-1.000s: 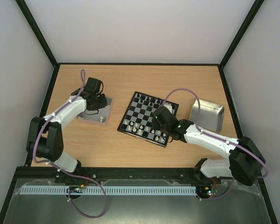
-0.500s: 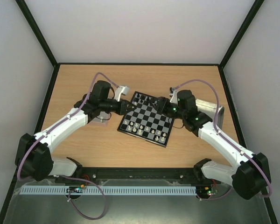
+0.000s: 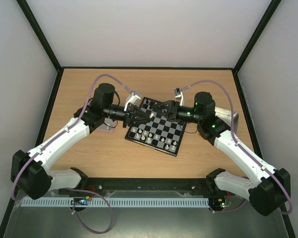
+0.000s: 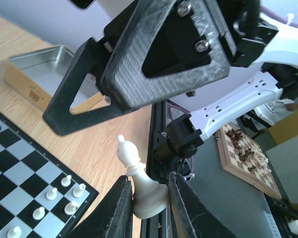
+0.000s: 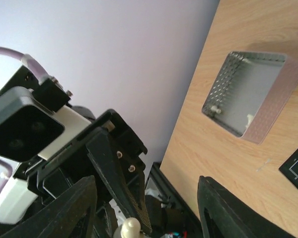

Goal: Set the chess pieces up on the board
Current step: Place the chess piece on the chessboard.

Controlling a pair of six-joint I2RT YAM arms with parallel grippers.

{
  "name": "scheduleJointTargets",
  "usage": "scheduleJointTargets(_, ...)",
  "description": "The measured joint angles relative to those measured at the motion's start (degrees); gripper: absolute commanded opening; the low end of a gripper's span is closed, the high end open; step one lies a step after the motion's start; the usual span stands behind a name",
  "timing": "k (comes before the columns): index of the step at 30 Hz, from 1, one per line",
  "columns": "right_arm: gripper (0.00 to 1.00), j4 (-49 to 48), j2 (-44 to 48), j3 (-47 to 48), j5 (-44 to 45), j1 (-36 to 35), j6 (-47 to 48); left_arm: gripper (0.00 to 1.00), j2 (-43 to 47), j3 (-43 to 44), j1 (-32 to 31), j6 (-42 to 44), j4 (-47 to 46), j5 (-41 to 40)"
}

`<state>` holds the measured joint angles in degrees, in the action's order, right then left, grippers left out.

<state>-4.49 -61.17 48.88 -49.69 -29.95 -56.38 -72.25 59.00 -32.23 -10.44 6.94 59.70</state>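
My left gripper covers the bishop's base (image 4: 151, 202), which must meet the board, so my right gripper should take the bishop's head (image 4: 127, 150) before my left gripper opens.
The board (image 3: 161, 130) lies at the table's middle, with white chess pieces (image 3: 150, 136) along its near rows and black ones (image 3: 157, 104) at the far edge. My left gripper (image 3: 147, 115) hovers over the board's far left part, shut on the base of a cream-white bishop (image 4: 139, 183), which stands out between its fingers (image 4: 120, 208). My right gripper (image 3: 162, 110) faces it tip to tip, open, its fingers (image 5: 227, 208) spread wide. The bishop's tip (image 5: 130, 229) shows low in the right wrist view, between those fingers and apart from them.
A metal tray (image 5: 248, 99) with a few white pieces stands left of the board, mostly behind my left arm in the top view. A second metal tray (image 3: 229, 115) is at the right. Black frame posts and pale walls close in the table.
My left arm has swung in from the side, and both arms now meet above the board's far part. My left gripper has brought the bishop from the left tray. My right gripper has opened.
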Motion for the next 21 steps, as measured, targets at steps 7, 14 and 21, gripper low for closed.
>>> scheduleJointTargets(7,0.33,-0.13,-0.24,0.15,-6.16,0.00,0.83,0.13,0.07,1.84,0.00,1.99,0.17,2.27)
scheduleJointTargets(14,0.20,-1.03,-0.66,0.31,-9.68,0.02,0.57,0.13,-0.72,2.97,0.00,2.60,1.11,2.23)
scheduleJointTargets(21,0.03,-1.84,-0.74,0.31,-11.02,0.02,-0.13,0.26,-1.25,3.08,0.00,2.58,1.07,2.19)
